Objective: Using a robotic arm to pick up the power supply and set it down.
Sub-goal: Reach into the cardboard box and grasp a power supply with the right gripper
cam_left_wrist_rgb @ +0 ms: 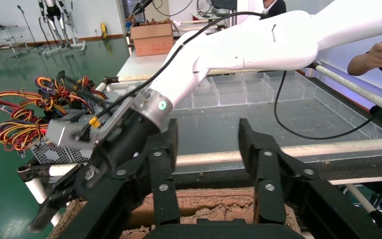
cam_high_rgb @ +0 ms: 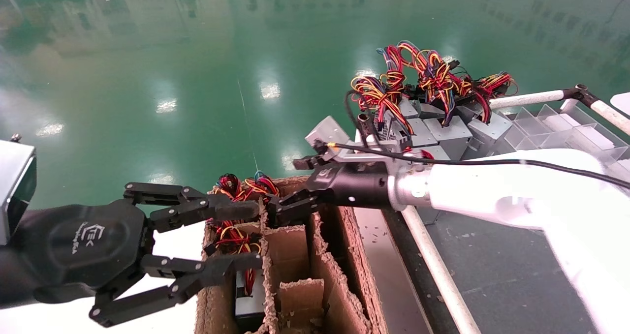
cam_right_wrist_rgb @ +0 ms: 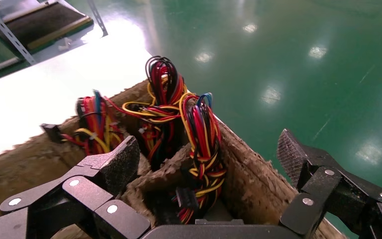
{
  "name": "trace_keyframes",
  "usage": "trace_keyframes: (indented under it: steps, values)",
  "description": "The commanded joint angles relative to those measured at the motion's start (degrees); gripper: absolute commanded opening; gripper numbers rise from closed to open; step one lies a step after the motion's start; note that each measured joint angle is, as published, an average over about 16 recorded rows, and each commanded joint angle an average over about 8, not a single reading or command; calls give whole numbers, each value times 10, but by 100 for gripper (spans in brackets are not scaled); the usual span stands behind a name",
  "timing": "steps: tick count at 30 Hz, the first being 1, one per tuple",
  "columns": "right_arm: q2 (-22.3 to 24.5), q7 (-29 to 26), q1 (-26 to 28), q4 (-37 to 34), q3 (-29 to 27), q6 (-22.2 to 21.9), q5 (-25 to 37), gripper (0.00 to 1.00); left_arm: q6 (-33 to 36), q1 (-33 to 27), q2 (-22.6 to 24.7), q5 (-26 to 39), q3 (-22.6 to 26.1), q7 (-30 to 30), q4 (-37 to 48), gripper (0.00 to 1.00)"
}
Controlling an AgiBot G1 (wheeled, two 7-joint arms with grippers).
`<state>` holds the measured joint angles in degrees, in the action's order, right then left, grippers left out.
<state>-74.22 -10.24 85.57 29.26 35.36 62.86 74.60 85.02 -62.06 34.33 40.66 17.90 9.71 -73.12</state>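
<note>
The far wire bundle (cam_high_rgb: 263,184) is standing between my right gripper's open fingers. My right gripper should squeeze that bundle (cam_right_wrist_rgb: 205,137) and lift the power supply toward the rack.
A worn cardboard box (cam_high_rgb: 339,255) with dividers holds power supplies. One shows its grey case (cam_high_rgb: 248,299) under a red, yellow and black wire bundle (cam_high_rgb: 231,235). My right gripper (cam_high_rgb: 291,186) hangs open over the box's far end. In the right wrist view the right gripper (cam_right_wrist_rgb: 204,159) straddles a divider and a wire bundle (cam_right_wrist_rgb: 199,139) without touching them. My left gripper (cam_high_rgb: 246,235) is open beside the box's left compartments, holding nothing. In the left wrist view the left gripper (cam_left_wrist_rgb: 208,142) faces the right arm (cam_left_wrist_rgb: 129,139).
A heap of grey power supplies (cam_high_rgb: 443,127) with tangled wires lies on the rack at the upper right, seen too as the heap (cam_left_wrist_rgb: 54,134). A white rail (cam_high_rgb: 433,260) runs beside the box. Clear plastic bins (cam_high_rgb: 566,122) sit behind. A person's hand (cam_left_wrist_rgb: 380,52) is at the rack's far side.
</note>
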Motion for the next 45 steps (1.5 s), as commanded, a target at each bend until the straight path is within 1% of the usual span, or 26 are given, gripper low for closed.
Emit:
trace_keyframes:
  steps: [1,4,5,10,18,29,45]
  values:
    - [-19,18,13,-38,3,-2,5,41,0,0,0,0,0,0,0,100]
    - [-27,51,16,-66,1,-2,-4,3,0,0,0,0,0,0,0,100]
    - [-29,61,17,-73,1,-1,-7,0,0,0,0,0,0,0,0,100]
    - [-34,96,15,-95,4,1,-25,0,0,0,0,0,0,0,0,100]
    - [-39,117,12,-100,24,-16,-54,0,0,0,0,0,0,0,0,100]
    - [-40,114,7,-95,65,-46,-100,0,0,0,0,0,1,0,0,100]
    - [-40,114,0,-81,128,-75,-167,0,0,0,0,-1,1,0,0,100]
